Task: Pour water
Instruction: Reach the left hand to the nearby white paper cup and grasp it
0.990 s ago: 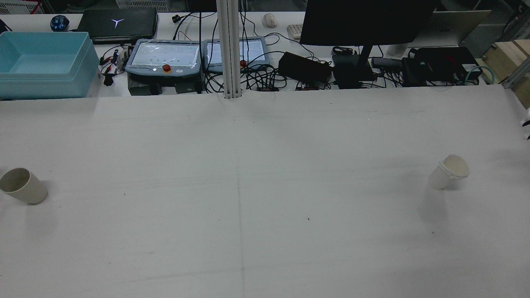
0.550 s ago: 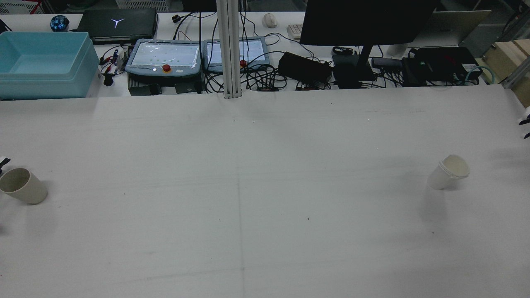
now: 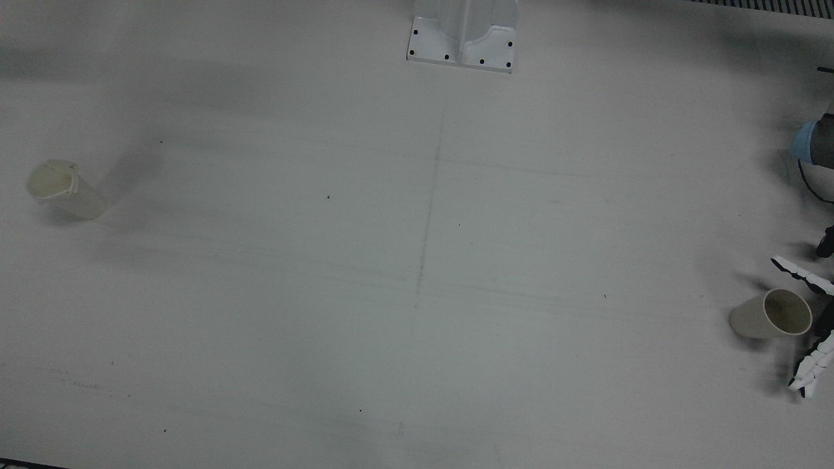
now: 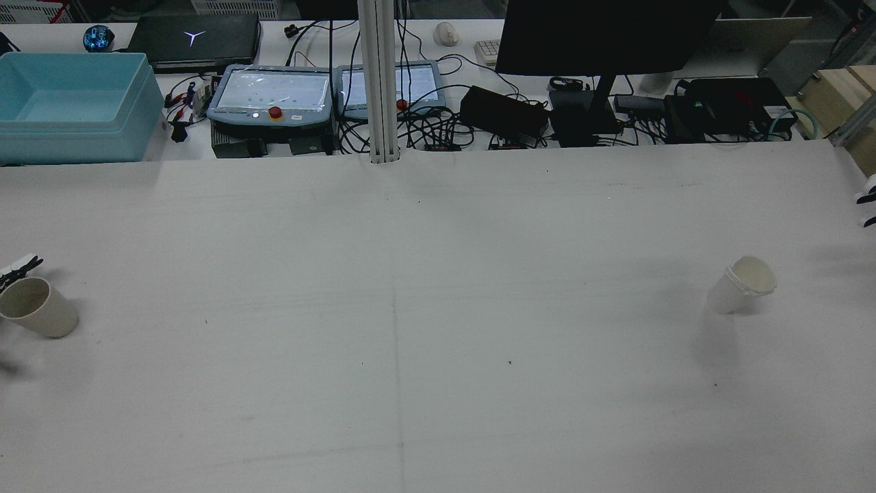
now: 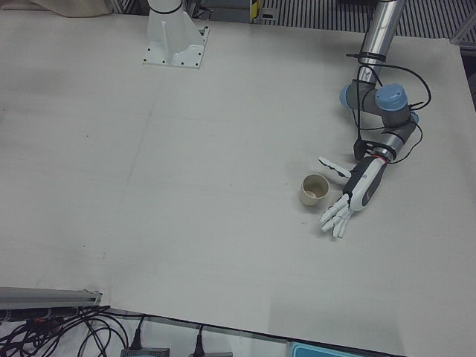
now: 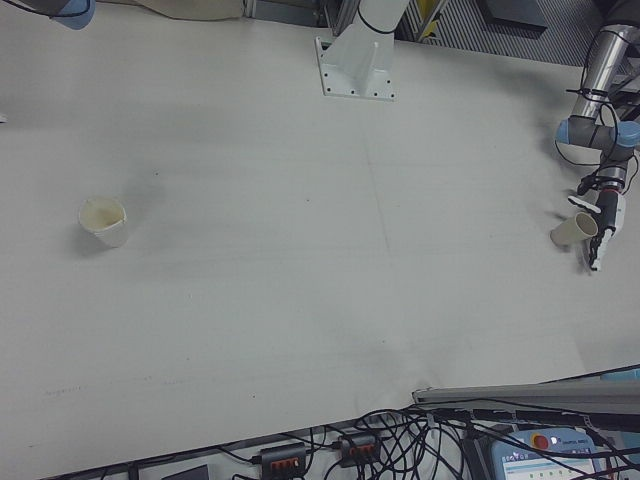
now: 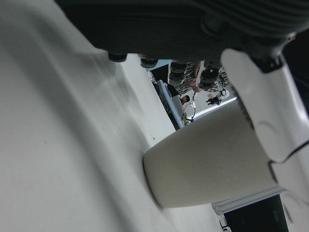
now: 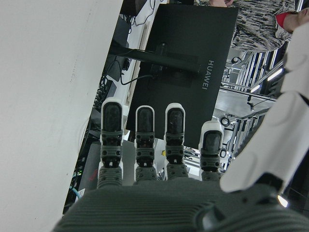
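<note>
I expect the beige cup to keep its open shape when I lift and carry it with my left gripper, because the beige cup's rim (image 3: 788, 290) is smooth and evenly round.
A beige cup (image 4: 37, 308) stands upright near the table's left edge in the rear view; it also shows in the front view (image 3: 772, 314), the left-front view (image 5: 314, 190) and the left hand view (image 7: 207, 159). My left hand (image 5: 357, 190) is open with its fingers spread, right beside the cup and around it without touching; one fingertip (image 4: 20, 266) shows in the rear view. A white paper cup (image 4: 742, 284) stands alone on the right half, also in the right-front view (image 6: 105, 222). My right hand (image 8: 154, 159) is open with straight fingers, off the table's right edge (image 4: 868, 205).
The arm pedestal base (image 3: 462, 36) stands at the middle of the table's near side and a white post at the middle of the far side. Behind the table are teach pendants (image 4: 270, 96), a blue bin (image 4: 75, 103), a monitor (image 4: 602, 34) and cables.
My left hand's fingertip has come into the rear view and moved in beside the beige cup. My right hand's fingertips shifted slightly up at the right edge. Both cups stayed put.
</note>
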Controlling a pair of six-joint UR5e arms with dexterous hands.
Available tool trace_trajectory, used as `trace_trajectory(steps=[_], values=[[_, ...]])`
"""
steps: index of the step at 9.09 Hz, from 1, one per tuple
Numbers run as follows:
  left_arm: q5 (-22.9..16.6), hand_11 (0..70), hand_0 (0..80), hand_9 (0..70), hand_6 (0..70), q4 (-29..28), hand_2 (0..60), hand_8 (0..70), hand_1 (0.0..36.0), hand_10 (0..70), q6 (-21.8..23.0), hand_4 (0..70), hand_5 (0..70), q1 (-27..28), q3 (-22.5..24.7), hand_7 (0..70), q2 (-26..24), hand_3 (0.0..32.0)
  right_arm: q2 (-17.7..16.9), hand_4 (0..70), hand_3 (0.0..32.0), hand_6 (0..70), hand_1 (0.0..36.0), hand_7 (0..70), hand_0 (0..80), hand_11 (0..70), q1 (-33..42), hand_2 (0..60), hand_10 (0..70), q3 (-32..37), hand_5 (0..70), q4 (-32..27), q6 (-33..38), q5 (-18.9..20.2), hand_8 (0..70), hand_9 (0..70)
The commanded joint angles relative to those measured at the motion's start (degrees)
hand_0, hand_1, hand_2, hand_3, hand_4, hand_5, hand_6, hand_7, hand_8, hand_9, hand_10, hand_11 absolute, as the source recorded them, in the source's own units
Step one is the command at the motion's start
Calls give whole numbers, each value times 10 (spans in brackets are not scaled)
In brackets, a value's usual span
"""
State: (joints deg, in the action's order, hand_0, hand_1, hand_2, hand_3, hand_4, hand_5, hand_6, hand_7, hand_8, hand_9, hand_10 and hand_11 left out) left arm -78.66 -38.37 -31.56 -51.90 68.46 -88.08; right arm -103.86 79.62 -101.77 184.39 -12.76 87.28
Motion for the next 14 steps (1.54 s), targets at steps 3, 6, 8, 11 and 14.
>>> trace_trajectory(steps=[3, 6, 8, 11, 14], values=[[7, 3, 505, 13, 23, 12, 47, 0, 125, 0, 3, 186, 0, 20, 7, 139, -11, 96, 0, 37, 0, 284, 71, 466, 421, 462, 3, 152, 320, 2, 700, 0, 3, 0, 259, 383], [7, 8, 524, 15, 31, 34, 50, 0, 145, 0, 3, 195, 7, 20, 31, 148, -16, 72, -3, 26, 0, 273, 69, 449, 416, 461, 4, 149, 319, 3, 700, 0, 3, 0, 252, 372], [8, 21, 563, 18, 47, 56, 36, 0, 172, 0, 4, 196, 389, 20, 40, 163, -24, 0, -6, 21, 0, 265, 70, 434, 415, 463, 9, 146, 320, 3, 700, 0, 3, 0, 247, 364], [22, 46, 685, 22, 75, 117, 10, 5, 222, 16, 27, 319, 700, 20, 66, 184, -28, 0, -6, 18, 0, 256, 71, 421, 417, 456, 15, 144, 314, 3, 700, -1, 5, 0, 240, 354], [25, 104, 800, 33, 118, 152, 542, 13, 353, 53, 67, 575, 700, 20, 84, 235, -28, 0, -6, 12, 0, 248, 72, 411, 418, 446, 31, 137, 306, 0, 700, -2, 8, 1, 232, 343]])
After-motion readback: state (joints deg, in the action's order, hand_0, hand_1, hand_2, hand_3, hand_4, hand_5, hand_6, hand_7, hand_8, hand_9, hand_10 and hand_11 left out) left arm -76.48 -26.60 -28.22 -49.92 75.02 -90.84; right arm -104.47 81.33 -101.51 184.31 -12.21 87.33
